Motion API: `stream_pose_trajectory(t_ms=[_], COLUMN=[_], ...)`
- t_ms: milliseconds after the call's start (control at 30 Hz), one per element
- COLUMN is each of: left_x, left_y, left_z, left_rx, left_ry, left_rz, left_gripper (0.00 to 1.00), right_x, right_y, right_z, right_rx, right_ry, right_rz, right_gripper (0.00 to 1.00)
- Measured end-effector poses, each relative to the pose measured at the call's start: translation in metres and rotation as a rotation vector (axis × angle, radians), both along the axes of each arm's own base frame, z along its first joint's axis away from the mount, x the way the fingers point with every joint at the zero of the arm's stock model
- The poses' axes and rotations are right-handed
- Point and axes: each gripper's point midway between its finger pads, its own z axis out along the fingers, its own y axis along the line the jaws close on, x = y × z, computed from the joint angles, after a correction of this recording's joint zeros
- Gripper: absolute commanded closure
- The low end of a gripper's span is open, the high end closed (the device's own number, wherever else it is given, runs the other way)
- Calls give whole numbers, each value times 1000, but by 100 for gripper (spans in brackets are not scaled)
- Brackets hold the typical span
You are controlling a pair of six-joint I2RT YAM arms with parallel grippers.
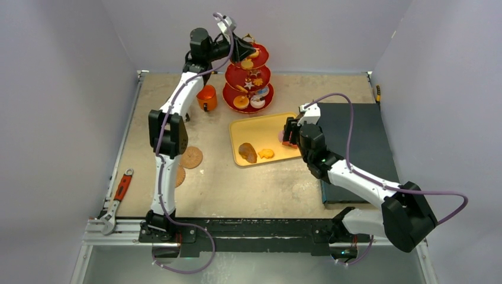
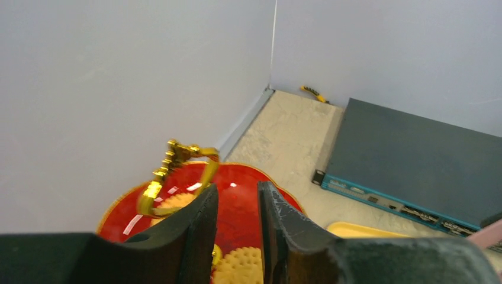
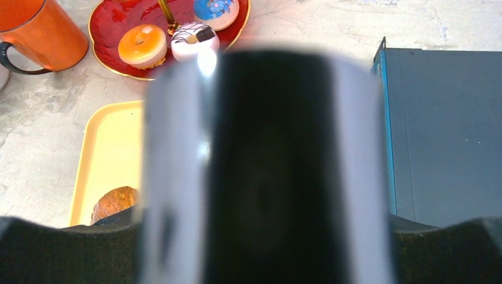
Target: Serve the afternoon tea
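The orange donut (image 1: 241, 102) sits toward the orange mug, away from my right gripper, so next my left gripper takes the gold handle (image 1: 249, 38) and turns the stand.
The red three-tier stand (image 1: 247, 76) stands at the back and holds several small pastries. My left gripper (image 1: 240, 47) hovers over its top tier (image 2: 289, 204), beside the gold handle (image 2: 177, 160). It is open and empty (image 2: 237, 192), with a round biscuit (image 2: 240, 266) below the gap. My right gripper (image 1: 290, 133) is above the yellow tray (image 1: 260, 125). A blurred white and dark cylinder fills the space between its fingers (image 3: 260, 228). The orange mug (image 1: 206, 97) stands left of the stand. Two brown coasters (image 1: 190, 157) (image 1: 179, 176) lie by the left arm.
The tray holds a croissant (image 1: 248, 152) and a small orange pastry (image 1: 266, 154). A dark blue box (image 1: 355, 142) lies on the right under the right arm. A red-handled wrench (image 1: 118, 198) lies at the front left. Walls close in the back and both sides.
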Motion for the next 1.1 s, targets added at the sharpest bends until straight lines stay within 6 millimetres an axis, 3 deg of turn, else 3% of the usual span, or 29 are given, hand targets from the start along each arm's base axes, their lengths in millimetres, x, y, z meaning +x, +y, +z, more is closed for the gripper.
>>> stream_pose_trajectory(t_ms=[167,367,467,600,667,1000,1100], left_x=[-8,-10,-1,7,7,2,5], left_y=[9,28,46,57,56,7,2], left_z=[-16,-8,10,33,34,10,3], left_rx=[55,78,63,18,5,-20,-25], left_ry=[27,19,-6,-55,-61,-82,-85], left_rz=[5,16,38,34,16,-82,-82], left_gripper=[23,14,8,7,7,13,24], right_x=[0,-1,-1,-2,-2,-5,-6], right_y=[0,0,0,0,0,-2,-3], right_z=[-1,-1,0,6,9,17,19], right_rx=[-1,0,3,13,18,43,44], right_ry=[1,2,-1,-14,-22,-35,-37], right_rz=[0,4,5,6,6,2,0], right_gripper=[38,39,38,39,39,39,40])
